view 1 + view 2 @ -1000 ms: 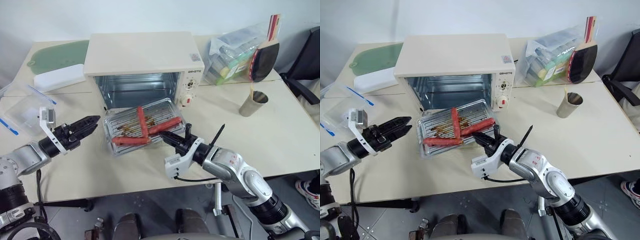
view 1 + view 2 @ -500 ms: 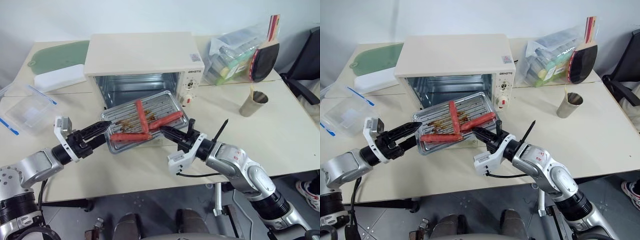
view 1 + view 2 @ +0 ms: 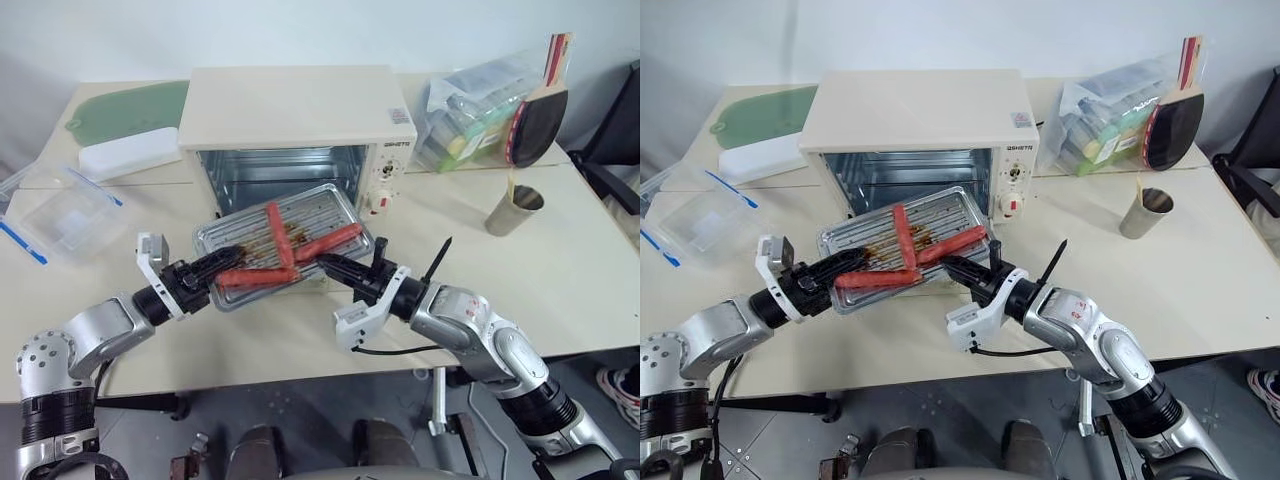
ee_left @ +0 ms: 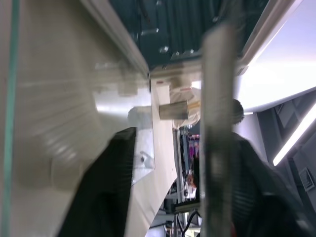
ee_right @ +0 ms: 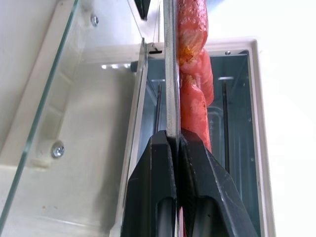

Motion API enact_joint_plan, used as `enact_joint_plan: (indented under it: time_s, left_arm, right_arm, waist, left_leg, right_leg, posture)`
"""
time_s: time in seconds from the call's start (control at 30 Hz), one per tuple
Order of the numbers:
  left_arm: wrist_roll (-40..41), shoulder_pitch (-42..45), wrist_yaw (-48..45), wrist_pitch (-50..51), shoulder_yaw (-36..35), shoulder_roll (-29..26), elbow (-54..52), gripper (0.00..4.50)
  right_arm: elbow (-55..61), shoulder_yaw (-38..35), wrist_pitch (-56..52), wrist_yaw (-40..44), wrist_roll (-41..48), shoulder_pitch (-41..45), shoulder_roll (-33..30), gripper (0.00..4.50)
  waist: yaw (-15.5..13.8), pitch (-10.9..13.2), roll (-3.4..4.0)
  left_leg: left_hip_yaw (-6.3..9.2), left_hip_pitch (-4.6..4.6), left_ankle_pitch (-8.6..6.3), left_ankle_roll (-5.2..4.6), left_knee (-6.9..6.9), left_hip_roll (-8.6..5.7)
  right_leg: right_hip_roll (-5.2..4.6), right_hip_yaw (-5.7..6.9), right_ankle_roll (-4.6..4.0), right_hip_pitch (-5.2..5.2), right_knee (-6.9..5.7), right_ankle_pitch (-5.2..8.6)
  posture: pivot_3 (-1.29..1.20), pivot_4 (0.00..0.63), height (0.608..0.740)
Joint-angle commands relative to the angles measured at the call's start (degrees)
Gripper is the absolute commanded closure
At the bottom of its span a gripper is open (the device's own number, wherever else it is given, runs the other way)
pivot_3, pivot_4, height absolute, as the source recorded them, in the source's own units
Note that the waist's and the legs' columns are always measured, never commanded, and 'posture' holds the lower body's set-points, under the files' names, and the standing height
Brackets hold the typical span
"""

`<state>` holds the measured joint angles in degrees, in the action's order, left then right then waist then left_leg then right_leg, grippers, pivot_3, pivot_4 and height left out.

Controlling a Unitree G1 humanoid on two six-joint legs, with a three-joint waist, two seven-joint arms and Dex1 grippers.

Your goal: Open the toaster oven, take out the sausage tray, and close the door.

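Note:
The sausage tray hangs over the folded-down glass door. My left gripper should therefore carry the tray out of the way first, and then my right gripper should swing the glass door shut.
The cream-white toaster oven stands open at the table's middle. Its glass door lies folded down, mostly hidden under the sausage tray. The shiny tray carries three red sausages and hangs level just in front of the oven mouth. My right gripper is shut on the tray's front right rim; the right wrist view shows the rim pinched between its fingers. My left gripper reaches the tray's left front corner. Its fingers straddle the rim with a gap still showing in the left wrist view.
A clear plastic container with blue clips sits at the left. A white box and a green board lie behind it. At the right are a bag of items, a paddle, a metal cup and a black chair.
My left gripper moved right to the tray's left corner and its fingers narrowed around the rim. The right gripper raised the tray slightly off the door.

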<state>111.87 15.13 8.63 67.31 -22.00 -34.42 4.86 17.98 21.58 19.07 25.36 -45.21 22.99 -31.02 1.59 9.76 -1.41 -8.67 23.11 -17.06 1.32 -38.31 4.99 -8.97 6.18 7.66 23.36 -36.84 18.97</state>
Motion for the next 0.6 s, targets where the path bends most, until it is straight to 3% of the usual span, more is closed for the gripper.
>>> enact_joint_plan:
  time_s: [0.03, 0.17, 0.43, 0.6]
  left_arm:
    - [1.1, 0.3, 1.3, -0.3, -1.0, 0.6, -0.4, 3.44]
    - [1.1, -0.2, 2.7, -0.8, -2.0, 1.8, -1.0, 4.47]
    - [1.1, -1.2, 4.7, 0.7, -3.1, 2.8, -1.2, 4.47]
    - [1.1, -1.7, 5.5, 0.1, -3.4, 4.5, -1.8, 4.5]
  right_arm:
    - [3.1, -1.3, 2.4, 0.5, 4.9, -0.7, -0.3, 4.5]
    - [3.2, -1.1, 3.7, 1.6, 6.9, -1.4, -0.5, 4.5]
    - [2.2, -1.2, 5.7, 2.9, 9.2, -0.5, -1.1, 4.5]
    - [0.3, -0.6, 9.1, 5.2, 12.0, 1.3, -2.4, 3.05]
  waist:
    - [0.0, 0.0, 0.0]
    - [0.0, 0.0, -0.01]
    - [0.0, 0.0, -0.01]
    - [0.0, 0.0, -0.01]
  left_leg:
    - [0.0, 0.0, 0.0, 0.0, 0.0, 0.0]
    - [0.0, 0.0, 0.0, 0.0, 0.01, 0.0]
    - [0.02, 0.0, 0.0, 0.0, 0.0, 0.0]
    - [0.03, 0.0, 0.0, 0.0, 0.01, 0.0]
  right_leg:
    - [0.0, 0.0, 0.0, 0.0, 0.01, 0.0]
    - [0.0, 0.0, 0.0, 0.0, 0.04, 0.0]
    - [0.01, 0.01, 0.0, -0.02, 0.05, 0.0]
    - [0.01, 0.01, 0.0, -0.02, 0.06, 0.0]
  posture:
    - [0.0, 0.15, 0.74]
    - [0.0, 0.15, 0.74]
    - [0.0, 0.15, 0.74]
    - [0.0, 0.15, 0.74]
